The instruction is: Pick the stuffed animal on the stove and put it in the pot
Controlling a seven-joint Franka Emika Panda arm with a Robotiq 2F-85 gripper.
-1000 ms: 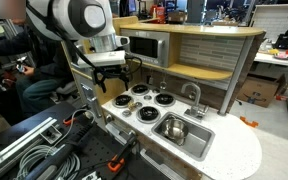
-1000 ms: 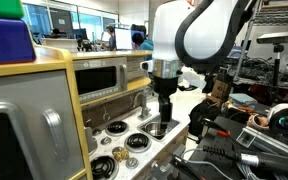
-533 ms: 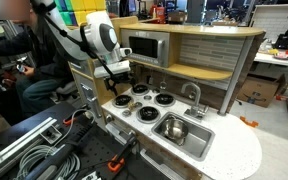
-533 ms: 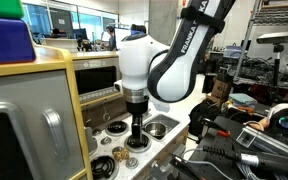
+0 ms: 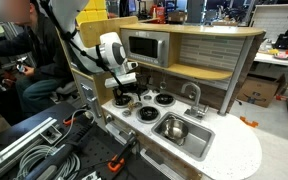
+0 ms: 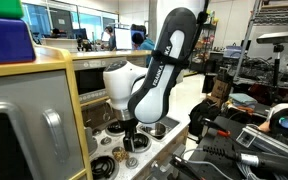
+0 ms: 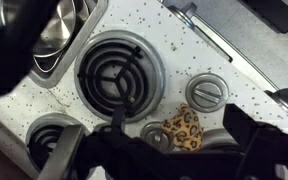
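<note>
I should keep moving my gripper down, as the stuffed animal [image 7: 185, 122] lies in the gap between my open fingers, until they are on both sides of its spotted body [image 7: 187, 134], and then close them.
A small leopard-print toy [image 7: 184, 125] lies on the white speckled stove top [image 7: 174, 50], between two silver knobs [image 7: 206, 92] and beside a black burner [image 7: 119, 75]. My gripper [image 7: 179, 142] is open, with its dark fingers still above the stove top and not yet around the toy. In both exterior views the gripper [image 5: 122, 97] [image 6: 130, 128] is still above the stove and the toy shows beside it. The shiny silver pot [image 5: 174, 127] appears to sit in the sink; its rim shows at the upper left of the wrist view [image 7: 56, 35].
The steel sink basin [image 5: 189, 140] with a faucet [image 5: 192, 95] lies beside the burners [image 5: 164, 98]. A grey microwave [image 5: 146, 47] stands in the wooden shelf behind the stove. A person [image 5: 29, 60] sits close behind the arm. Cables and clamps lie on the black table [image 5: 44, 150].
The arm has swung across toward the stove and dropped down, bringing the gripper lower, but still above the stove top.
</note>
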